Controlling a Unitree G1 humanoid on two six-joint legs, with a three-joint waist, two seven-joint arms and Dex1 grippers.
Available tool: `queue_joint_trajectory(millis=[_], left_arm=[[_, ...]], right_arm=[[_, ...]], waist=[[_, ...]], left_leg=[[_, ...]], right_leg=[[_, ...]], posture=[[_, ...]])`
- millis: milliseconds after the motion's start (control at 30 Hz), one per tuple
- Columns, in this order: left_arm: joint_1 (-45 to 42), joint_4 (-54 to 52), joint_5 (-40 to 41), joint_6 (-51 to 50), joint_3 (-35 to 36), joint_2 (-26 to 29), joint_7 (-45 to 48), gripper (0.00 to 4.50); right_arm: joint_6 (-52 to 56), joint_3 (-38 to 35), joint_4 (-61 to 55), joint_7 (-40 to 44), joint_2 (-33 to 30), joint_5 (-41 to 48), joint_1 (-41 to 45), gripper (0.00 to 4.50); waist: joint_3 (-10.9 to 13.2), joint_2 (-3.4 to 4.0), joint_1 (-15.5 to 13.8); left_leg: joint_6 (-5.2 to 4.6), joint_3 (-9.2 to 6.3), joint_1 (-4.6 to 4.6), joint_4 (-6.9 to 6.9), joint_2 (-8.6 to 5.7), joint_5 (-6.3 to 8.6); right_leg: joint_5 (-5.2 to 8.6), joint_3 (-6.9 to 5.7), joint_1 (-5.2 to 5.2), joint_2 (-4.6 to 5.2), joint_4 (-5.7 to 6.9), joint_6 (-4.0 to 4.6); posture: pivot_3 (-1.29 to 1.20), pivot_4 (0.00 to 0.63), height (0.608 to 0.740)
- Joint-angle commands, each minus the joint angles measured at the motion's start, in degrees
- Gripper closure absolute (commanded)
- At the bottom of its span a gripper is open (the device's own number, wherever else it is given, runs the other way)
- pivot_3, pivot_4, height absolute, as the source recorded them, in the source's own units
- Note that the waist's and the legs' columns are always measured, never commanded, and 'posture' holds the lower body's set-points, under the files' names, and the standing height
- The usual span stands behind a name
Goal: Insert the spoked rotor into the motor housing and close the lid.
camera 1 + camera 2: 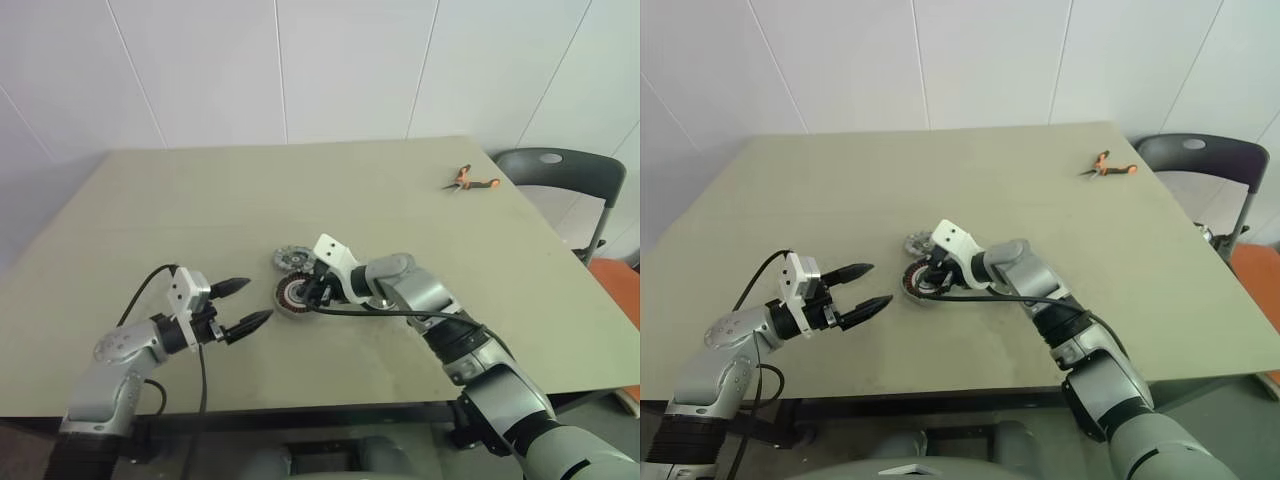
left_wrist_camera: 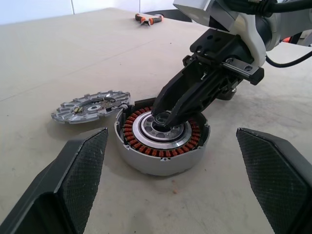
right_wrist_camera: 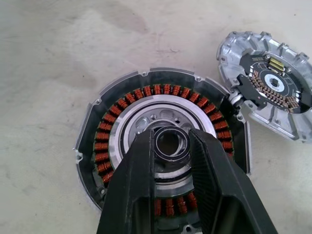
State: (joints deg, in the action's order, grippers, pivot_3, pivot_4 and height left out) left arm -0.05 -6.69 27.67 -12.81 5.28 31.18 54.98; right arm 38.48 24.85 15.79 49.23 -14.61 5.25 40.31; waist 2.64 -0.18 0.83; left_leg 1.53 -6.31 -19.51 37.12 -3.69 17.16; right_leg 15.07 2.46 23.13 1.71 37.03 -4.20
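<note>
The small ring (image 3: 171, 143) sticks up above the motor housing's silver centre (image 3: 165, 115). My right gripper should open, then push the ring down with closed fingers before it takes the spoked rotor.
The motor housing (image 1: 291, 297) sits mid-table, its copper windings (image 3: 105, 141) ringing a silver centre. The spoked rotor (image 3: 171, 129) lies inside that ring. My right gripper (image 3: 170, 140) reaches down from the right and is shut on the rotor's small dark-rimmed hub. How deep the rotor sits I cannot tell. Just behind the housing and touching its rim, the lid (image 1: 291, 260) lies flat, a grey ribbed disc (image 2: 92, 106). My left gripper (image 1: 256, 300) hovers a short way left of the housing, pointing at it, fingers (image 2: 73, 175) wide open and empty.
Orange-handled pliers (image 1: 470, 181) lie at the table's far right. A dark chair (image 1: 560, 170) stands beyond the right edge. A black cable (image 1: 380, 313) runs along my right forearm just above the tabletop.
</note>
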Motion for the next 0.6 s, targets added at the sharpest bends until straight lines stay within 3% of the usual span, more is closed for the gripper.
queue_joint_trajectory(millis=[33,600], left_arm=[[-0.6,-1.6,0.3,0.4,0.5,0.0,-0.3,0.00],[-0.3,-0.8,0.2,0.6,0.7,0.1,-0.3,0.00]], right_arm=[[0.1,-0.7,-1.8,-0.1,0.4,-0.1,0.3,3.83],[-0.1,-0.7,-1.6,-1.1,1.4,-0.1,-0.1,3.83]], waist=[[0.0,0.00,0.0],[0.0,0.00,0.0]], left_leg=[[0.00,0.00,0.00,0.00,0.00,0.00],[0.00,0.00,0.00,0.00,0.00,0.00]], right_leg=[[0.00,0.00,0.00,0.00,0.00,0.00],[0.00,0.00,0.00,0.00,0.00,0.00]], posture=[[0.00,0.000,0.740],[0.00,0.000,0.740]])
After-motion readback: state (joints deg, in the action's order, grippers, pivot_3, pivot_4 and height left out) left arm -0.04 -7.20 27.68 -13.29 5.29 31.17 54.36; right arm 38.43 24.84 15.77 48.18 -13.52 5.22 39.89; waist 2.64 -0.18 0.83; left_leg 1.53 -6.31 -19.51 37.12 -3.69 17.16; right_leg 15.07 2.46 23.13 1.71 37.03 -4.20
